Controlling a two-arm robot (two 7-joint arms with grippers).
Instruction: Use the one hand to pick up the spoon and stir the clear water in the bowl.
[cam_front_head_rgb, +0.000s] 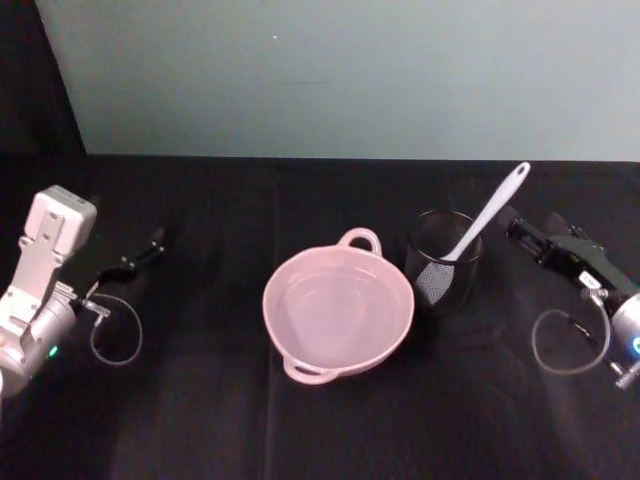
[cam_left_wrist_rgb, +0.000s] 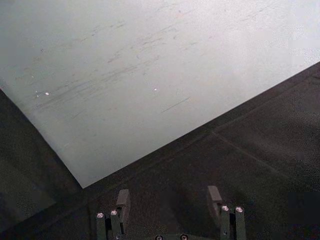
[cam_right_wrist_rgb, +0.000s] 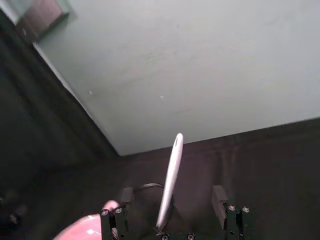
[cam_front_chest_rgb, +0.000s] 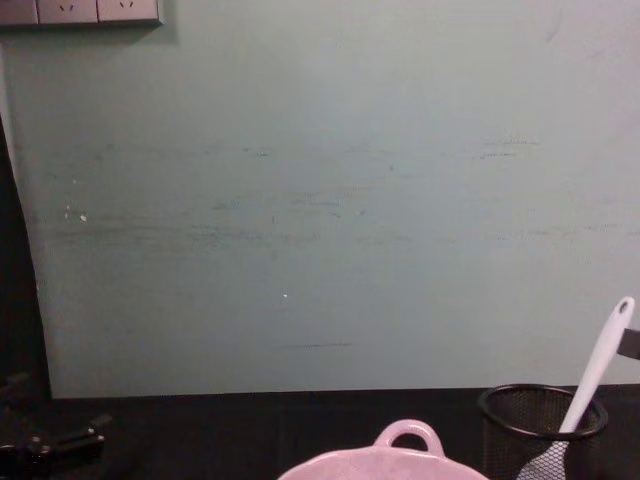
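My gripper will lift the white spoon (cam_front_chest_rgb: 598, 365). The black mesh cup's opening (cam_front_chest_rgb: 528, 408) is wide around the spoon's handle, so the spoon will slide out and leave the cup standing.
The pale pink bowl (cam_front_head_rgb: 338, 310) sits mid-table with clear water in it; its loop handle (cam_front_chest_rgb: 408, 435) points away from me. The white spoon (cam_front_head_rgb: 490, 213) stands head-down in a black mesh cup (cam_front_head_rgb: 443, 262) just right of the bowl, its handle leaning to the right. My right gripper (cam_front_head_rgb: 522, 232) hovers open close to the right of the cup. In the right wrist view the spoon handle (cam_right_wrist_rgb: 170, 175) rises beyond the gap between the open fingers (cam_right_wrist_rgb: 219, 196), untouched. My left gripper (cam_front_head_rgb: 150, 245) rests open and empty at the far left.
A black cloth (cam_front_head_rgb: 200, 400) covers the table, which ends at a pale green wall (cam_front_chest_rgb: 320, 200) behind. Grey cable loops (cam_front_head_rgb: 115, 335) hang beside each wrist. Bare cloth lies in front of the bowl and between it and the left arm.
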